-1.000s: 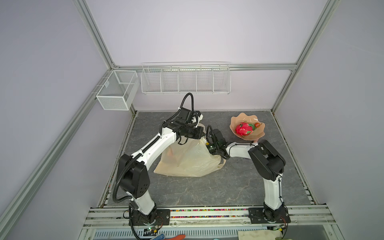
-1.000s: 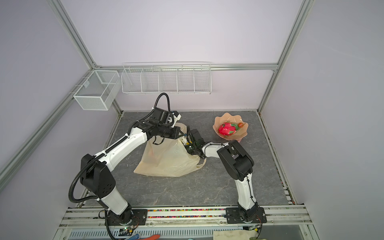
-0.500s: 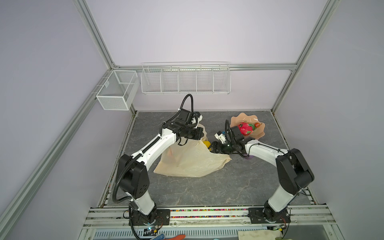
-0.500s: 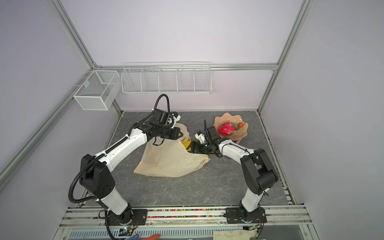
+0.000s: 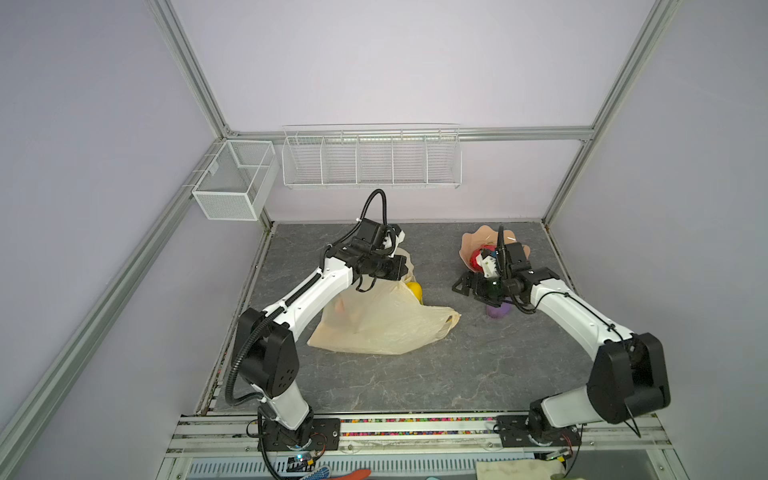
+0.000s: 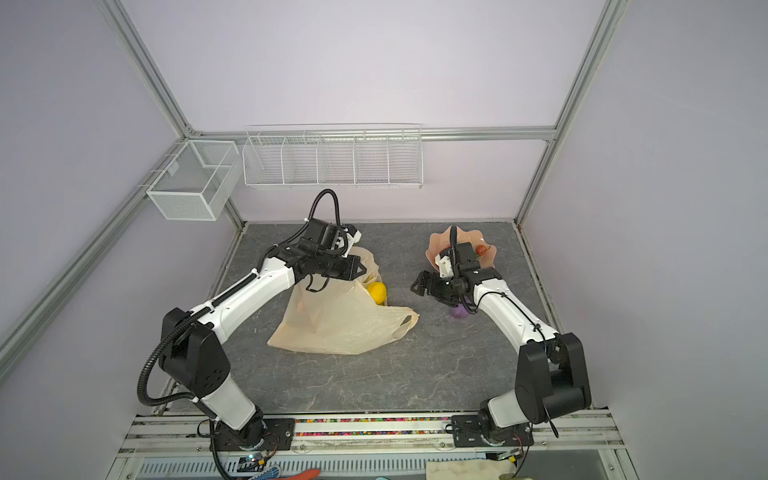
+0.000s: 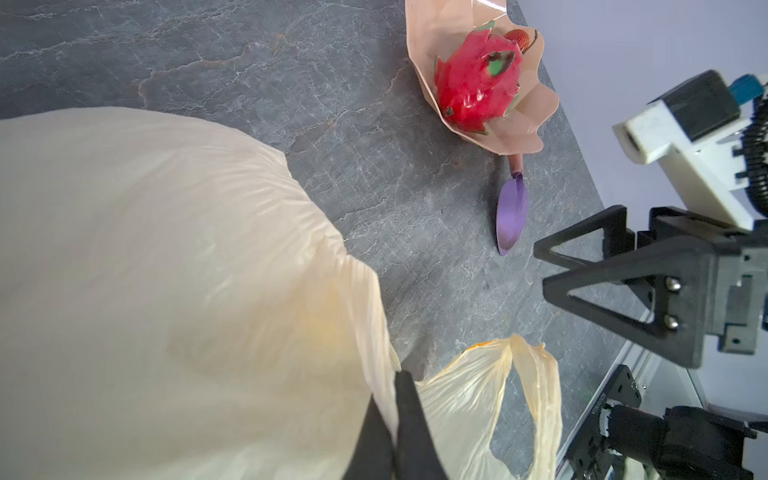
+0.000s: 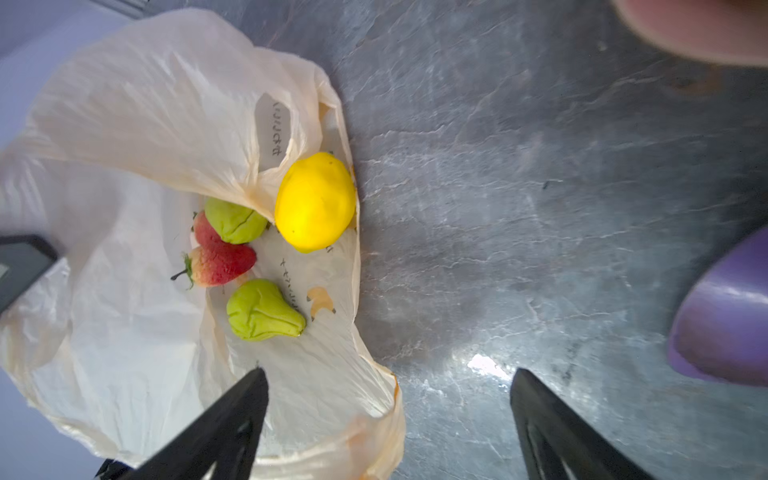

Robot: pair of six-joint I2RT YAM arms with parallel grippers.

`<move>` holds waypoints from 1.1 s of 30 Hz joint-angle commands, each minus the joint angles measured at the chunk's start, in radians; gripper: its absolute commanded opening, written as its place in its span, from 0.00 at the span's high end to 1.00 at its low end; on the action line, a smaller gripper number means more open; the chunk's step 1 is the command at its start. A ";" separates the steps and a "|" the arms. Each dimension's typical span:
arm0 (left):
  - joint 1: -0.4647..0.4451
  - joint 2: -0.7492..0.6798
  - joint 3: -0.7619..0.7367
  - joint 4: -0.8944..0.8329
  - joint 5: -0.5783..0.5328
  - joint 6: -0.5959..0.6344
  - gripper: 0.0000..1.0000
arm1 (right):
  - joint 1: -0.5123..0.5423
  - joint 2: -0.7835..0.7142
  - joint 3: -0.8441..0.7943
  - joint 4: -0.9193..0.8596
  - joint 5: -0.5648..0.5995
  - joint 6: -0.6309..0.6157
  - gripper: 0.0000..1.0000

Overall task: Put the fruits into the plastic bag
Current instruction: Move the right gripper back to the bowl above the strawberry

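Observation:
The small red fruit (image 6: pixel 482 249) lies uncovered at the pink dish's rim (image 6: pixel 491 253), so my right gripper should keep going there until it is above the fruit.
The cream plastic bag (image 5: pixel 382 324) (image 6: pixel 340 328) lies on the grey floor, its mouth toward the right. My left gripper (image 7: pixel 397 399) (image 5: pixel 400 266) is shut on the bag's upper rim and holds it lifted. Inside the mouth lie a yellow citrus (image 8: pixel 314 201) (image 5: pixel 414 289), two green pears (image 8: pixel 235 220) (image 8: pixel 264 311) and a red strawberry (image 8: pixel 220 259). My right gripper (image 8: pixel 388 374) (image 5: pixel 460 285) hangs open and empty just right of the bag. A dragon fruit (image 7: pixel 478 87) and a small red fruit (image 7: pixel 521 38) sit in the pink dish (image 7: pixel 432 33).
A purple scoop (image 7: pixel 513 216) (image 5: pixel 498 311) lies on the floor under my right wrist, next to the pink dish (image 5: pixel 473 241). White wire baskets (image 5: pixel 370 158) hang on the back wall. A free handle loop of the bag (image 5: pixel 446 322) points right.
My right gripper has drawn back rightward out of the bag's mouth, open and empty, and its elbow swung out right. The yellow citrus now shows at the bag's mouth. The left arm held still.

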 commanded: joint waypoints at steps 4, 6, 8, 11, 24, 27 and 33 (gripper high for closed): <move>-0.001 0.000 0.000 0.017 0.021 0.016 1.00 | -0.127 -0.022 0.048 -0.043 0.084 0.065 0.06; -0.001 0.001 -0.002 0.016 0.026 0.018 1.00 | -0.178 -0.009 0.066 -0.036 0.103 0.109 0.06; -0.002 0.005 -0.001 0.015 0.032 0.020 1.00 | -0.232 0.013 0.080 -0.011 0.108 0.158 0.06; -0.001 0.006 0.000 0.013 0.037 0.021 1.00 | -0.295 0.063 0.119 0.030 0.131 0.204 0.07; -0.001 0.004 -0.010 0.011 0.037 0.020 1.00 | -0.421 0.373 0.380 0.111 0.176 0.295 0.20; -0.001 0.005 -0.009 0.009 0.036 0.020 1.00 | -0.432 0.430 0.428 0.116 0.175 0.303 0.24; -0.001 0.014 0.004 0.002 0.036 0.021 1.00 | -0.440 0.524 0.514 0.115 0.168 0.318 0.27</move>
